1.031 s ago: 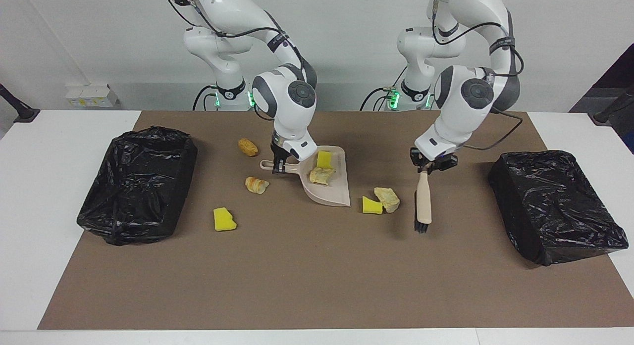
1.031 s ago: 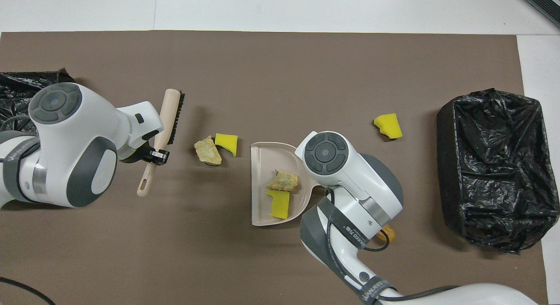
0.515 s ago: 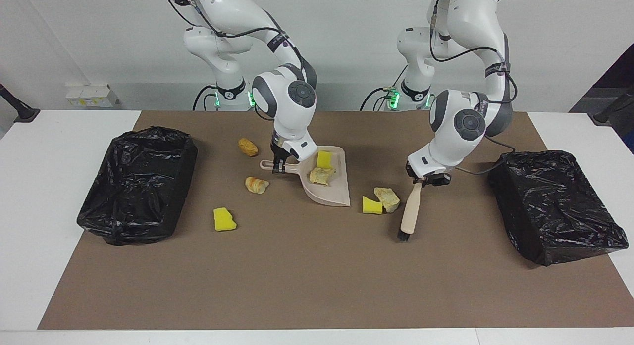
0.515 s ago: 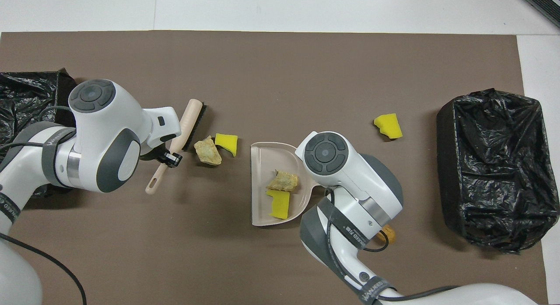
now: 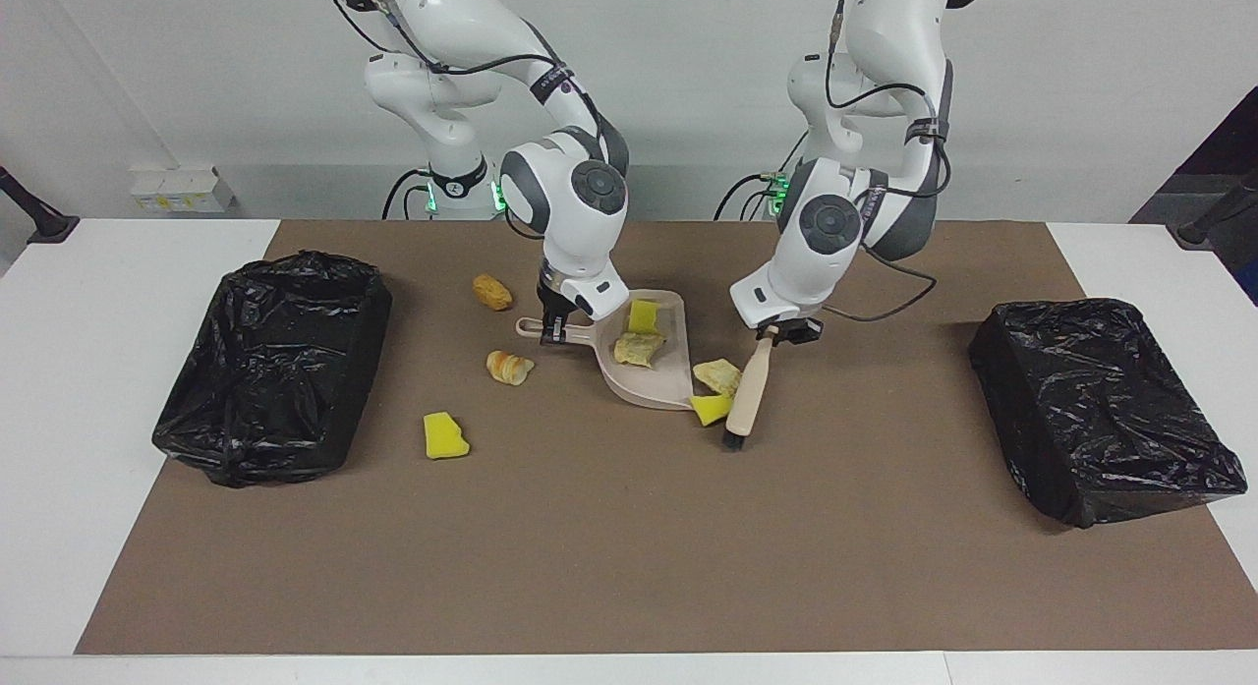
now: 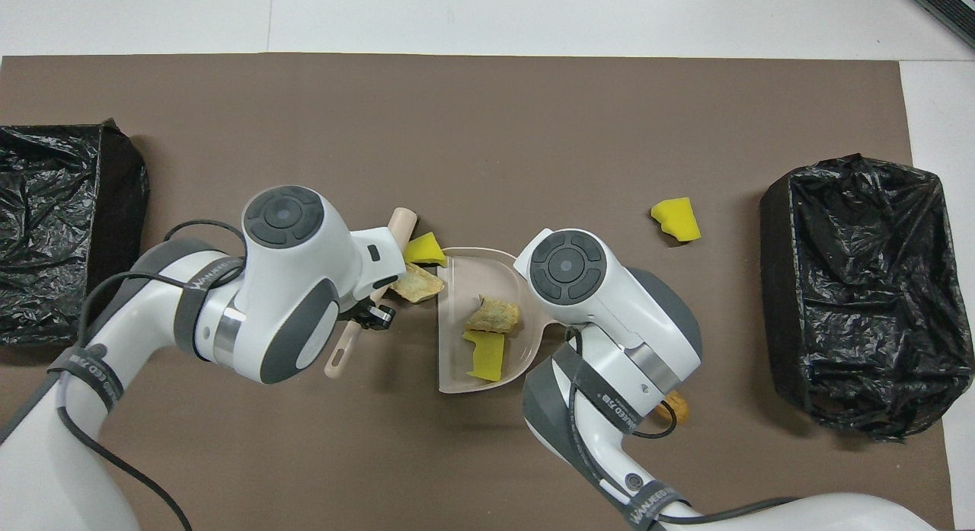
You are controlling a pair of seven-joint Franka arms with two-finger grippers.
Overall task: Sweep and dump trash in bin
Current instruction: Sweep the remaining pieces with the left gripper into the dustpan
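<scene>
The brush is at a slant to the dustpan's edge [image 6: 440, 325], and a tan lump and yellow chunk [image 6: 420, 283] are outside. My left gripper should straighten the brush to that edge and sweep them in.
My right gripper [image 5: 553, 326] is shut on the handle of the beige dustpan [image 5: 654, 388] [image 6: 457, 287], which rests on the mat. In the pan lie a yellow sponge chunk [image 5: 643, 316] [image 6: 485, 353] and a tan lump [image 5: 639, 348] [image 6: 493, 315]. My left gripper [image 5: 781, 331] [image 6: 373, 315] is shut on the beige hand brush [image 5: 747, 395] [image 6: 401, 220]. The brush presses another tan lump [image 5: 717, 375] [image 6: 417, 283] and yellow chunk [image 5: 710, 408] [image 6: 424, 249] against the pan's open lip.
Loose trash toward the right arm's end: a brown roll [image 5: 491, 292] [image 6: 676, 409], a croissant [image 5: 509, 367] and a yellow chunk [image 5: 444, 436] [image 6: 676, 219]. One black-bagged bin [image 5: 324, 410] [image 6: 861, 287] stands at that end, another [image 5: 1101, 410] [image 6: 53, 226] at the left arm's end.
My left arm swept the brush sideways toward the dustpan, pushing the tan lump and yellow chunk up to the pan's lip. The right arm and dustpan stayed still.
</scene>
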